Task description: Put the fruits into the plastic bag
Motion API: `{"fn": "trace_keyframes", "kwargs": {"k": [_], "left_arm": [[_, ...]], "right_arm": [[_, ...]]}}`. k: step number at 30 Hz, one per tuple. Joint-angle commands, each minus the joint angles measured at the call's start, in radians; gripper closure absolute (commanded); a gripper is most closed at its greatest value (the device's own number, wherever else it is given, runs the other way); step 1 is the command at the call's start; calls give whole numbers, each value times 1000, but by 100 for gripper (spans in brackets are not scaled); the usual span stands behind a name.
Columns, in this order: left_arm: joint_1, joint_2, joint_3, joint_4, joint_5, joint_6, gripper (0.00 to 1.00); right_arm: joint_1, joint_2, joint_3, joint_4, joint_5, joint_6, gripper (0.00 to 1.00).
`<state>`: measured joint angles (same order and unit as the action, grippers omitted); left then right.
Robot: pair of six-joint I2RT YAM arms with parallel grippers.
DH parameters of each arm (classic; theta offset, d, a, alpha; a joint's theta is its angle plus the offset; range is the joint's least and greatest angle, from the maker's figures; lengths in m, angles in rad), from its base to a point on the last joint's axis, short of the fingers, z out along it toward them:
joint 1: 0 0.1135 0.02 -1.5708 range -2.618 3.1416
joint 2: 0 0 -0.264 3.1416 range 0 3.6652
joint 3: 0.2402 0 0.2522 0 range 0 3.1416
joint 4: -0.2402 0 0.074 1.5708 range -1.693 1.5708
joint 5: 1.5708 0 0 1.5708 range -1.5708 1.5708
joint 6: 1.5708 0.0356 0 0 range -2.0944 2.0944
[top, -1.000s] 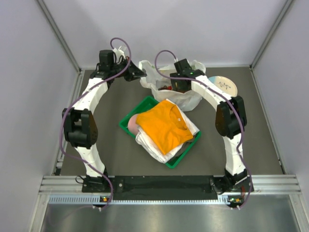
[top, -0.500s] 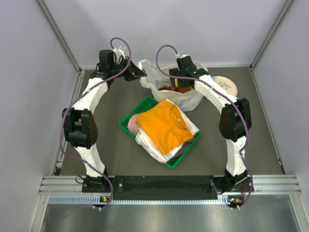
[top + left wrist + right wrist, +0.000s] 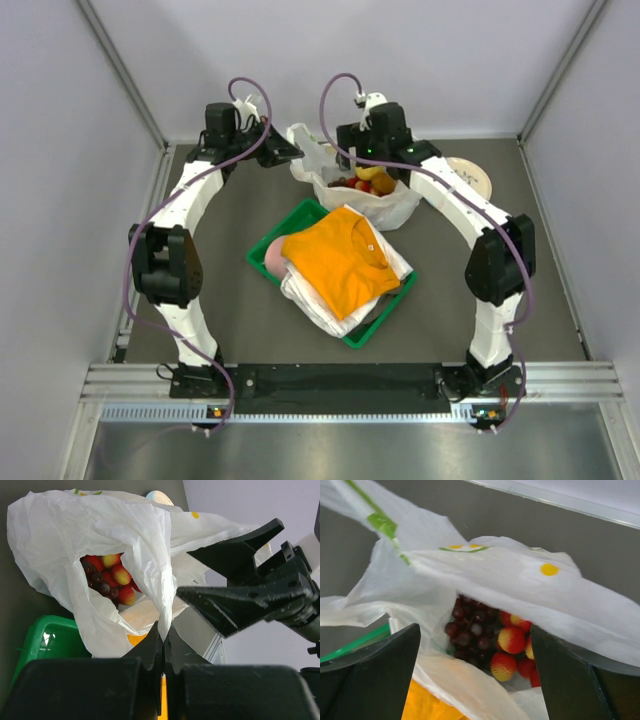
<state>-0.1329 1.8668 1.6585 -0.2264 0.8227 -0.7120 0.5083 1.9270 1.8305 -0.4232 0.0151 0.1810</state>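
The fruits are inside the bag (image 3: 366, 184) and the robot's left gripper has the bag's rim, so the open right gripper should go on to the opposite rim (image 3: 409, 191) and close there.
The white plastic bag (image 3: 392, 206) stands at the far middle of the table with its mouth open. My left gripper (image 3: 290, 150) is shut on the bag's rim, and in the left wrist view (image 3: 164, 632) a pinched fold of the bag (image 3: 125, 525) rises from the closed jaws. My right gripper (image 3: 368, 160) is open and empty above the mouth. The right wrist view (image 3: 475, 630) looks down into the bag (image 3: 495, 575) at a dark grape bunch (image 3: 470, 625) and red strawberries (image 3: 511, 639). A yellow pear (image 3: 373, 175) shows inside from above. The strawberries (image 3: 120, 575) also show in the left wrist view.
A green tray (image 3: 385, 315) sits just in front of the bag, holding a folded orange shirt (image 3: 340, 260), white clothes and a pink rounded item (image 3: 274, 258). A pale plate (image 3: 472, 176) lies at the far right. The right gripper's fingers (image 3: 240, 595) stand close to my left gripper.
My right gripper has lifted out of the bag's mouth and drawn back toward the far side, uncovering the yellow and red fruit inside. The left gripper has kept its hold.
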Motion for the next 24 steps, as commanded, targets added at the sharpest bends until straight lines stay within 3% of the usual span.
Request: {"fn": "trace_keyframes", "kwargs": {"k": [1,13,19,24], "left_arm": [[-2,-28,6,59,13,0,100],[-2,-37,-9,68,4,5,100],[-2,-49,-31,87,6,-3,100],[-2,-69,-58,108,6,-7,100]], "right_arm": [[59,-91,-25,118,-53,-58,11],[90,-273,-19,173,-18,-86,13],[38,-252,137,-70,69,-69,14],[-94,-335,63,-158,52,12,19]]}}
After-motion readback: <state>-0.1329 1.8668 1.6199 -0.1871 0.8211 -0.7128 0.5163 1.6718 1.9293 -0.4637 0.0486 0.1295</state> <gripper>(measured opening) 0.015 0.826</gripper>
